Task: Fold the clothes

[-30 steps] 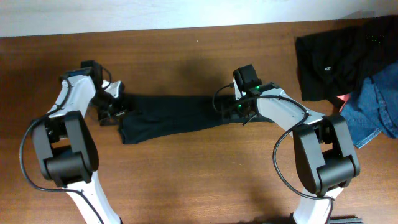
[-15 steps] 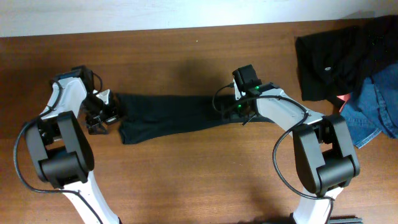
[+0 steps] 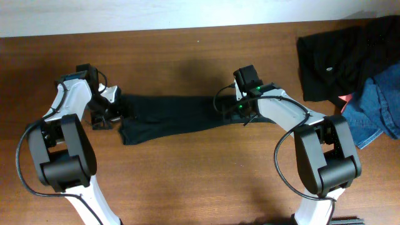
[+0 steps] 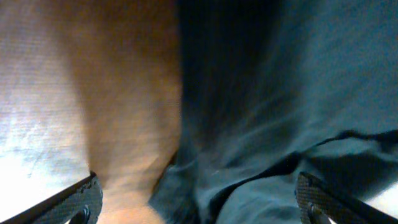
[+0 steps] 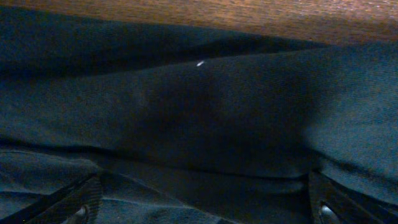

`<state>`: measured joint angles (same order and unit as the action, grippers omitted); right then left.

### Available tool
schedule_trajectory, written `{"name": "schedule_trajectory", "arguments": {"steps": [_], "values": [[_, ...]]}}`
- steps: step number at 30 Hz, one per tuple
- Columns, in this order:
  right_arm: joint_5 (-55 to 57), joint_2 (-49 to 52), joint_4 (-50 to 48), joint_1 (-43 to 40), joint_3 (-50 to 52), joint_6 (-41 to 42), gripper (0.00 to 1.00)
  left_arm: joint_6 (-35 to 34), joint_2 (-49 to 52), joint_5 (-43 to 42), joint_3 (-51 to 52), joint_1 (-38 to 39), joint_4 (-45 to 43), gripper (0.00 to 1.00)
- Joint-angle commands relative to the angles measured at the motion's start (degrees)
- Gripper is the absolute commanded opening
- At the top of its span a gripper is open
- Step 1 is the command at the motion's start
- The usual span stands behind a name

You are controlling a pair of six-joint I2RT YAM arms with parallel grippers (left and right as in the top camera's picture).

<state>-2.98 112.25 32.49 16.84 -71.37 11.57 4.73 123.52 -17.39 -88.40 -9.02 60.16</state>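
Note:
The black T-shirt's crumpled edge [image 4: 189, 180] is between my left gripper's open fingers, so the gripper keeps moving toward the strip's end [image 3: 130, 132] and closes there.
The clothes, a black T-shirt [image 3: 175, 115], lie as a long narrow strip across the middle of the brown table [image 3: 187, 187]. My left gripper [image 3: 110, 111] is at the strip's left end, low over the table. In the left wrist view its jaws [image 4: 199, 204] stand wide open, with the shirt's crumpled edge [image 4: 280, 112] and bare wood between them and nothing gripped. My right gripper [image 3: 236, 110] is over the strip's right end. In the right wrist view it [image 5: 202, 202] is open too, both fingertips spread over dark fabric [image 5: 199, 106]. No logo shows.
A heap of other garments sits at the far right: a black one [image 3: 331, 56] and blue denim [image 3: 378, 103], with a small pink-red patch [image 3: 345, 100] between them. The pale wall edge [image 3: 156, 12] runs along the table's back.
My left gripper drew back to the left off the shirt's end, then edged a little toward it again, its jaws spreading slightly wider. The right arm and the shirt have not moved.

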Motion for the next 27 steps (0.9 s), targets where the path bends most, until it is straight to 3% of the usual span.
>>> {"name": "schedule_trajectory", "arguments": {"steps": [1, 19, 21, 27], "values": [[-0.6, 2.6, -0.2, 0.4, 0.3, -0.2, 0.99, 6.1, 7.8, -11.4, 4.0, 0.6, -2.2, 0.99], [-0.6, 2.6, -0.2, 0.4, 0.3, -0.2, 0.99, 7.8, 12.5, -14.3, 5.3, 0.6, -2.4, 0.98], [-0.6, 2.6, -0.2, 0.4, 0.3, -0.2, 0.99, 7.8, 12.5, -14.3, 5.2, 0.6, -2.0, 0.91], [-0.6, 2.6, -0.2, 0.4, 0.3, -0.2, 0.99, 7.6, 12.5, -12.3, 5.3, 0.7, 0.0, 0.49]]}}
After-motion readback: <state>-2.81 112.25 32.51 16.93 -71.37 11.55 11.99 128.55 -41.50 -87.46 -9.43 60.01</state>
